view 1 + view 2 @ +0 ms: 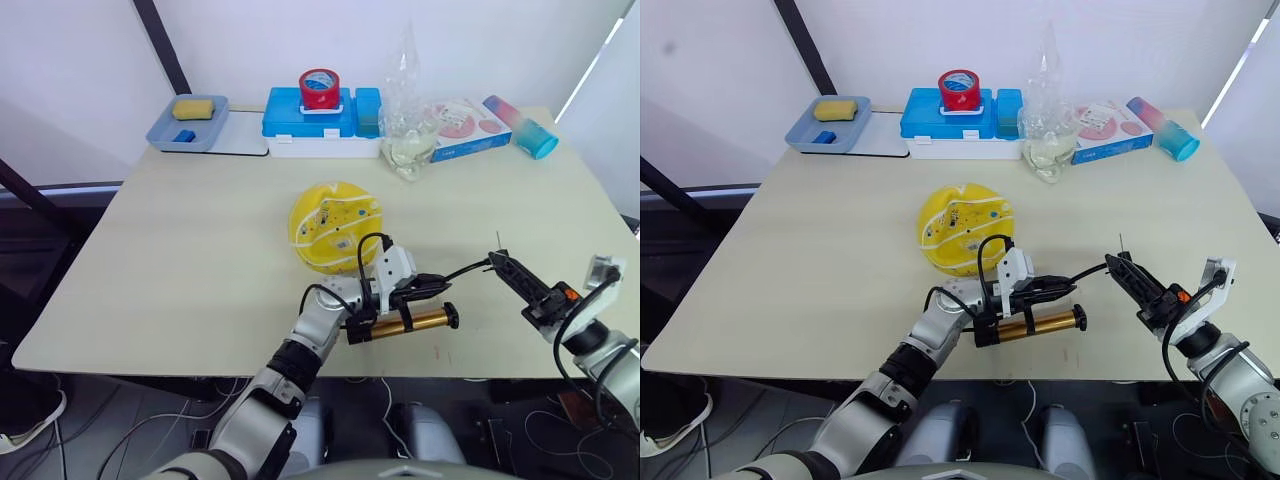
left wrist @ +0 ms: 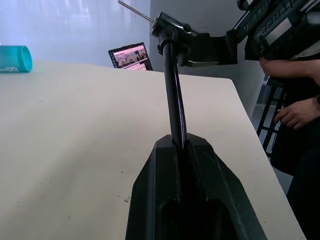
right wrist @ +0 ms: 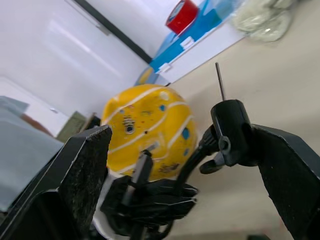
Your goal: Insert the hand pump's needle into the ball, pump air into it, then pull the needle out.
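Note:
The thin black hose [image 1: 468, 269] keeps its own line in the air, so it will turn the gold pump tube [image 1: 414, 323] when I push the needle in.
The yellow ball [image 1: 335, 226], dented with white seam lines, lies mid-table just beyond my left gripper [image 1: 438, 284]. That gripper is shut on the hand pump's thin black hose [image 2: 174, 95], which runs from between its fingers. The gold pump tube [image 1: 418, 321] lies on the table right under it. The hose ends in a black fitting [image 3: 229, 127] with the needle [image 3: 219, 80] pointing up. My right gripper [image 1: 512, 272] stands open, fingers wide apart, and the fitting rests against one finger [image 3: 287, 175]. The needle is well right of the ball, apart from it.
At the back stand a light blue tray [image 1: 160, 135] with a sponge, a blue-white box [image 1: 290, 125] carrying a red tape roll [image 1: 320, 88], a clear plastic bag [image 1: 408, 140], a pink box [image 1: 465, 125] and a teal-pink cup [image 1: 522, 126]. A person's hand [image 2: 290, 112] is off the table's right side.

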Available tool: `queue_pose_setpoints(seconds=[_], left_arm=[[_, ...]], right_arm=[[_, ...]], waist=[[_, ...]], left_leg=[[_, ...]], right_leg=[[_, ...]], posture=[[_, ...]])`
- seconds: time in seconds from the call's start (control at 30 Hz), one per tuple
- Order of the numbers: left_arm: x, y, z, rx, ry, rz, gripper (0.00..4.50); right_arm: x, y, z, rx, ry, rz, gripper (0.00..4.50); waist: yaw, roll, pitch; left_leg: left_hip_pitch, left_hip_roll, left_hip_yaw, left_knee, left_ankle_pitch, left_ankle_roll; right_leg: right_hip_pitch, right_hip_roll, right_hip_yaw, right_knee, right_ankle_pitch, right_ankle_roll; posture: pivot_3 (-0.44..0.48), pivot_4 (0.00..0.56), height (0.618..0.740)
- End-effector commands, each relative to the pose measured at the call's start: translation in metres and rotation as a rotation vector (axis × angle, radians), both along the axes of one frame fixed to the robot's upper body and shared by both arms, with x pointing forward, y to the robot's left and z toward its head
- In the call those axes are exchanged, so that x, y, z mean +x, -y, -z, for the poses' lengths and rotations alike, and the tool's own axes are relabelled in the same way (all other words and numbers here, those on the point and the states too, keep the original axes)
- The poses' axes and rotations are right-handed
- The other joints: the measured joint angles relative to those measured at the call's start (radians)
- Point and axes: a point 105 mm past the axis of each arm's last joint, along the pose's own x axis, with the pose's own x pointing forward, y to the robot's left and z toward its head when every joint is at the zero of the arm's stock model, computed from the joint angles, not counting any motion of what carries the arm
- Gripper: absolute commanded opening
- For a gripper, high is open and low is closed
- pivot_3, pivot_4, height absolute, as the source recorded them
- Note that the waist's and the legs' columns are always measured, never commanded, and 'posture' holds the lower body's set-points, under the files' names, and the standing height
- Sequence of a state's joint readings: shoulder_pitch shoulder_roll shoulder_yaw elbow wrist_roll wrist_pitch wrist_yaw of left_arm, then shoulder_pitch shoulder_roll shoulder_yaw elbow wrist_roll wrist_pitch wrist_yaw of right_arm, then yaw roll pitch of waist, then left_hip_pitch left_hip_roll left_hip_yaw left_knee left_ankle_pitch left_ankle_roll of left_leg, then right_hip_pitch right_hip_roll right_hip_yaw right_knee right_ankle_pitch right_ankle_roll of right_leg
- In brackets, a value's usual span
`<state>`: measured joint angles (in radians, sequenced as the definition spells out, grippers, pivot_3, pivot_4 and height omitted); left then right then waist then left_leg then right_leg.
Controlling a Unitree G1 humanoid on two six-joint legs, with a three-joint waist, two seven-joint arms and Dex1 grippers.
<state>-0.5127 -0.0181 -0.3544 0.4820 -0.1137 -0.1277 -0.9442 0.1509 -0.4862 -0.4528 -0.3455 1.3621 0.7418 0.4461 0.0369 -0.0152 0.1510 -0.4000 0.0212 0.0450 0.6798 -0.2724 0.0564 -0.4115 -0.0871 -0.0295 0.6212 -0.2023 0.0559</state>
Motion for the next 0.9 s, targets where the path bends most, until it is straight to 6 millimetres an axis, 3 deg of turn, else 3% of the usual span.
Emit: queue_pose_setpoints(seconds=[0.03,0.13,0.23,0.37,0.43,0.8,0.83,0.9], left_arm=[[-0.0017,0.0039,-0.0107,-0.041,0.031,0.017,0.02],[-0.0015,0.0041,-0.0102,-0.039,0.031,0.016,0.02],[-0.0021,0.0042,-0.0093,-0.036,0.029,0.017,0.00],[-0.0033,0.0043,-0.0076,-0.033,0.024,0.021,0.00],[-0.0036,0.0041,-0.0068,-0.032,0.022,0.022,0.00],[-0.0034,-0.0003,-0.0023,-0.014,0.012,0.024,0.00],[-0.0022,-0.0010,-0.0029,-0.012,0.015,0.020,0.76],[0.0009,-0.0038,-0.0063,-0.015,0.027,0.010,1.37]], right_arm=[[-0.0044,0.0003,-0.0148,0.009,0.053,-0.016,4.50],[-0.0045,0.0005,-0.0158,0.012,0.058,-0.012,4.50],[-0.0042,0.0020,-0.0159,0.004,0.063,-0.001,3.12],[-0.0037,0.0025,-0.0157,-0.002,0.068,0.009,0.95],[-0.0030,0.0029,-0.0157,-0.003,0.071,0.014,0.45],[-0.0004,0.0004,-0.0104,-0.136,0.091,0.013,0.32],[0.0001,-0.0006,-0.0104,-0.162,0.101,0.009,0.32],[0.0002,-0.0022,-0.0109,-0.227,0.123,-0.003,0.32]], waist=[[0.000,0.000,0.000],[0.000,0.000,0.000],[0.000,0.000,0.000],[0.000,0.000,0.000],[0.000,0.000,0.000],[0.000,0.000,0.000],[0.000,0.000,0.000],[0.000,0.000,0.000]], left_leg=[[0.000,0.000,0.000,0.000,0.000,0.000],[0.000,0.000,0.000,0.000,0.000,0.000],[0.000,0.000,0.000,0.000,0.000,0.000],[0.000,0.000,0.000,0.000,0.000,0.000],[0.000,0.000,0.000,0.000,0.000,0.000],[0.000,0.000,0.000,0.000,0.000,0.000],[0.000,0.000,0.000,0.000,0.000,0.000],[0.000,0.000,0.000,0.000,0.000,0.000]], right_leg=[[0.000,0.000,0.000,0.000,0.000,0.000],[0.000,0.000,0.000,0.000,0.000,0.000],[0.000,0.000,0.000,0.000,0.000,0.000],[0.000,0.000,0.000,0.000,0.000,0.000],[0.000,0.000,0.000,0.000,0.000,0.000],[0.000,0.000,0.000,0.000,0.000,0.000],[0.000,0.000,0.000,0.000,0.000,0.000],[0.000,0.000,0.000,0.000,0.000,0.000]], posture=[[0.000,0.150,0.737],[0.000,0.150,0.737],[0.000,0.150,0.737],[0.000,0.150,0.737],[0.000,0.150,0.737],[0.000,0.150,0.737],[0.000,0.150,0.737],[0.000,0.150,0.737]])
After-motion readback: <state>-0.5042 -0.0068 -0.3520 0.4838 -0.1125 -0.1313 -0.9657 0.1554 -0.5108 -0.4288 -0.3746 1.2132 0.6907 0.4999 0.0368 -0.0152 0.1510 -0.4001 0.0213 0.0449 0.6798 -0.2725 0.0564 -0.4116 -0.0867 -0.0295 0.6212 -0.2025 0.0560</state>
